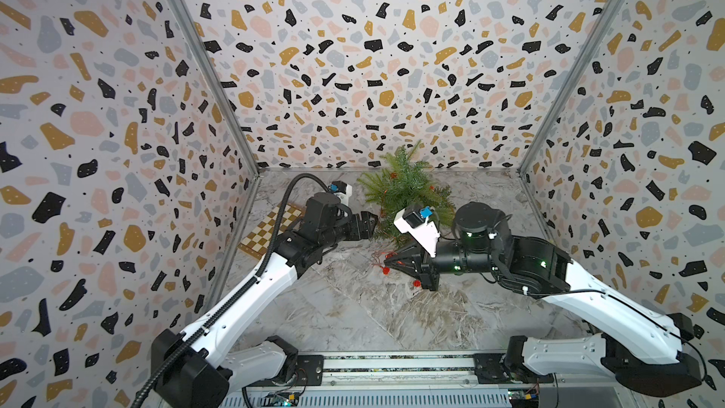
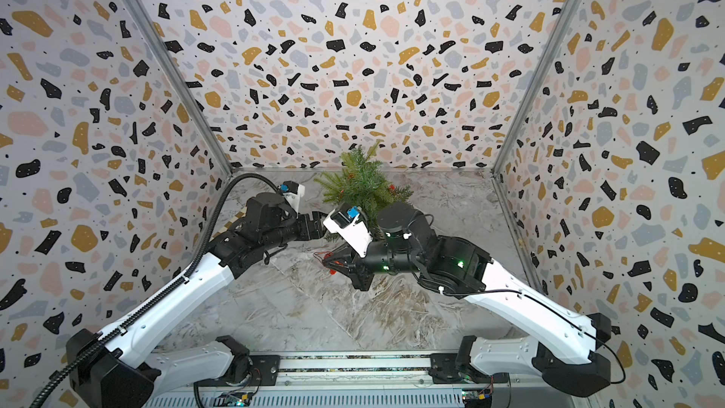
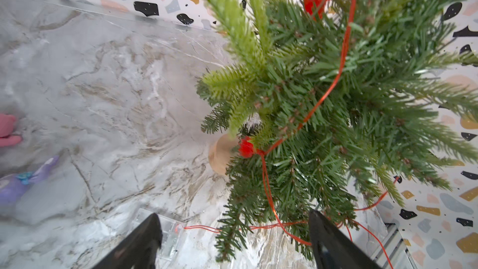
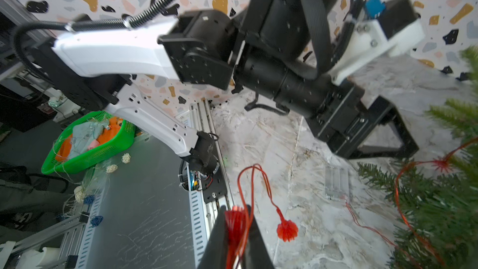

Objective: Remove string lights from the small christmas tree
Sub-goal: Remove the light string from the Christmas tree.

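Next, my right gripper pulls the held wire toward the checkerboard [image 1: 268, 230] while my empty left gripper moves back from the tree, because the wire still clings to the tree's lower branches [image 3: 269, 194].
The small christmas tree [image 1: 404, 190] [image 2: 361, 182] stands at the back middle of the marble table. The string lights [image 3: 341, 55], a red wire with red spiky bulbs, still wind through its branches, and their clear box [image 3: 168, 231] [image 4: 336, 182] lies on the table by the tree's foot. My left gripper [image 3: 234, 216] [image 1: 372, 223] is open at the tree's lower branches, with a run of wire crossing between its fingers. In front of the tree, my right gripper [image 4: 236, 218] [image 1: 388, 264] is shut on the string lights, pinching a bulb and wire. A loop with another bulb [image 4: 287, 230] hangs beside it.
A checkerboard [image 1: 270, 229] lies on the left side of the table, under my left arm. A pink and purple toy [image 3: 15, 177] lies on the table, away from the tree. Patterned walls close in three sides. A green basket [image 4: 90, 141] sits outside the cell.
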Controlling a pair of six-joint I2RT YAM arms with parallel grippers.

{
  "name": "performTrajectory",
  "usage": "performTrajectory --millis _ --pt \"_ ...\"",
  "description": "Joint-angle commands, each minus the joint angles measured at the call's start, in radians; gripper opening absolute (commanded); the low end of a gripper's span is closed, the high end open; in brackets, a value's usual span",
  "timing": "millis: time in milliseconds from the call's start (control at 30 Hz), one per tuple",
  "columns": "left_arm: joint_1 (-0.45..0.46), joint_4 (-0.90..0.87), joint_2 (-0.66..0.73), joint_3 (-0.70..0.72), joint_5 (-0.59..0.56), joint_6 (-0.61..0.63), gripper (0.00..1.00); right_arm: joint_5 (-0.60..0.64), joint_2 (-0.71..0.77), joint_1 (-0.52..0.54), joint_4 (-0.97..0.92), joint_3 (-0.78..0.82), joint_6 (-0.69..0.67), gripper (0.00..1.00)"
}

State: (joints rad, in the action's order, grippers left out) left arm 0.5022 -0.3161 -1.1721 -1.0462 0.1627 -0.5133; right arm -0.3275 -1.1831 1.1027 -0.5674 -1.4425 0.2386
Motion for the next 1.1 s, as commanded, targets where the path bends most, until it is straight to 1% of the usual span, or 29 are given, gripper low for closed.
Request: performTrajectory --millis 0,133,200,267,367,433,600,733,900,1067 --pt "-0.026 0.029 0.008 -0.032 0.080 0.052 0.91 0.007 -0.011 0.004 0.052 0.029 0.002 0.00" --pt "-0.032 0.005 -0.010 -0.057 0.114 0.092 0.93 -0.050 -0.036 0.039 0.134 0.060 0.027 0.00" --pt "-0.039 0.022 -0.020 -0.059 0.142 0.095 0.93 -0.031 -0.053 0.070 0.130 0.039 0.012 0.00" --pt "-0.039 0.034 -0.040 -0.071 0.192 0.109 0.90 -0.013 -0.064 0.081 0.118 0.021 0.002 0.00" --pt "-0.039 0.040 -0.072 -0.094 0.285 0.135 0.83 -0.018 -0.075 0.089 0.109 0.007 -0.002 0.00" --pt "-0.039 0.041 -0.073 -0.092 0.308 0.142 0.80 -0.016 -0.079 0.094 0.104 -0.003 -0.001 0.00" --pt "-0.039 0.022 -0.024 -0.056 0.310 0.123 0.83 -0.011 -0.104 0.131 0.118 -0.050 -0.005 0.00" --pt "-0.039 -0.023 0.066 0.005 0.271 0.105 0.85 0.015 -0.168 0.170 0.062 -0.166 -0.042 0.00" --pt "-0.054 -0.121 0.163 0.018 0.157 0.122 0.91 0.032 -0.208 0.175 0.007 -0.297 -0.070 0.00" --pt "-0.092 -0.130 0.171 0.013 0.165 0.109 0.92 0.103 -0.260 0.174 -0.071 -0.445 -0.121 0.00"
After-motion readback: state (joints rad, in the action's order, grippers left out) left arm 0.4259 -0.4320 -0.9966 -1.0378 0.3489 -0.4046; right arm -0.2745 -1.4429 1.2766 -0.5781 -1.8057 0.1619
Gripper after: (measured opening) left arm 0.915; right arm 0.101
